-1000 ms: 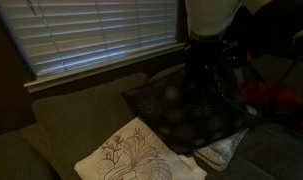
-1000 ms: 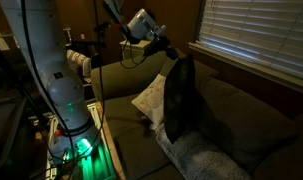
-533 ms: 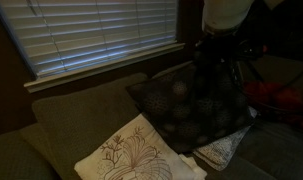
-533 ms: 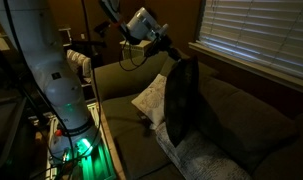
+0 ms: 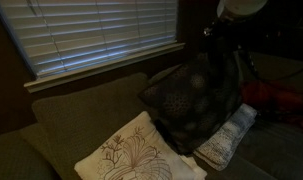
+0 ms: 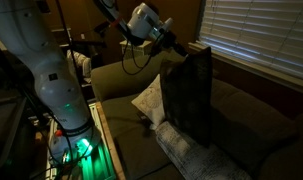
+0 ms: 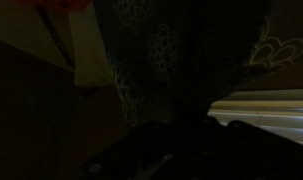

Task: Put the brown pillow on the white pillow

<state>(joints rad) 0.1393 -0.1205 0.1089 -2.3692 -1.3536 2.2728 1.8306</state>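
Observation:
Next, my gripper moves the brown pillow toward the sofa back, over the white pillow (image 5: 228, 138), because the brown pillow is hanging at an angle with its lower corner (image 5: 185, 149) by the cream pillow.
The brown pillow (image 5: 191, 100) hangs upright above the sofa, held by its top edge. It shows in both exterior views, and it fills only part of the dark wrist view (image 7: 161, 50), with window blinds at the lower right. My gripper (image 5: 217, 38) is shut on the pillow's top corner, as both exterior views show (image 6: 183, 47). In the wrist view the fingers are too dark to make out. The white pillow (image 5: 227, 135) lies ribbed and flat on the seat below the brown pillow's lower edge, and it also shows in both exterior views (image 6: 196, 155).
A cream pillow with brown branch embroidery (image 5: 126, 155) leans on the seat beside them (image 6: 148, 98). Olive sofa back cushions (image 5: 81, 115) and window blinds (image 5: 101, 35) stand behind. Something red (image 5: 281, 100) lies past the sofa end. The robot base (image 6: 66, 145) stands by the sofa arm.
The gripper has risen and carried the brown pillow up and sideways. The pillow now hangs more upright, and more of the white pillow shows beneath it.

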